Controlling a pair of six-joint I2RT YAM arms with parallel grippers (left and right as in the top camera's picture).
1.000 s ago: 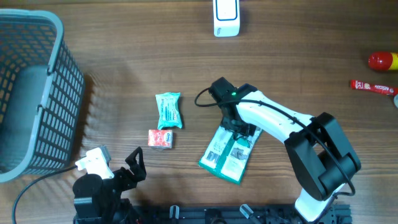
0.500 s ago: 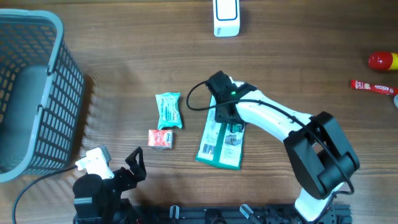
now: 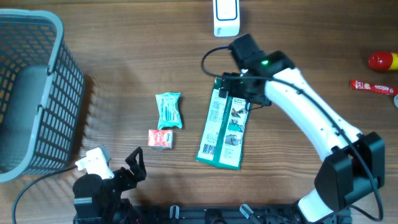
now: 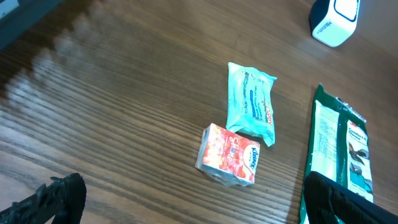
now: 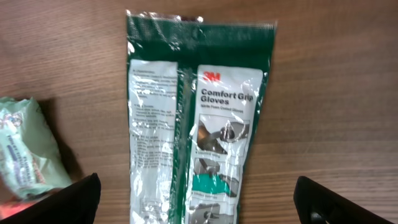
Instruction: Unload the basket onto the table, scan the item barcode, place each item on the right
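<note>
The glove packet lies barcode [image 3: 209,149] up while the scanner's window also faces up. Next, I pinch the packet's long edge [image 3: 245,126] with my right gripper and flip it over.
The item is a long green 3M glove packet [image 3: 222,130] lying flat on the wooden table, printed side up. It also shows in the right wrist view [image 5: 199,124] and at the right edge of the left wrist view [image 4: 339,149]. My right gripper [image 3: 238,86] hovers over the packet's far end, open, with the packet flat on the table below its spread fingers [image 5: 199,205]. The white scanner [image 3: 226,17] stands at the table's far edge, beyond the packet. My left gripper [image 3: 115,163] rests open at the near left edge, holding nothing [image 4: 196,202].
A teal wipes packet [image 3: 168,111] and a small red packet [image 3: 160,139] lie left of the glove packet. A grey basket [image 3: 37,93] fills the left side. A red bottle [image 3: 382,60] and red tube [image 3: 372,87] sit at the far right.
My right gripper opened, let go of the glove packet and drew back toward the scanner. The packet swung from a slant to lie straight. The left arm stayed put.
</note>
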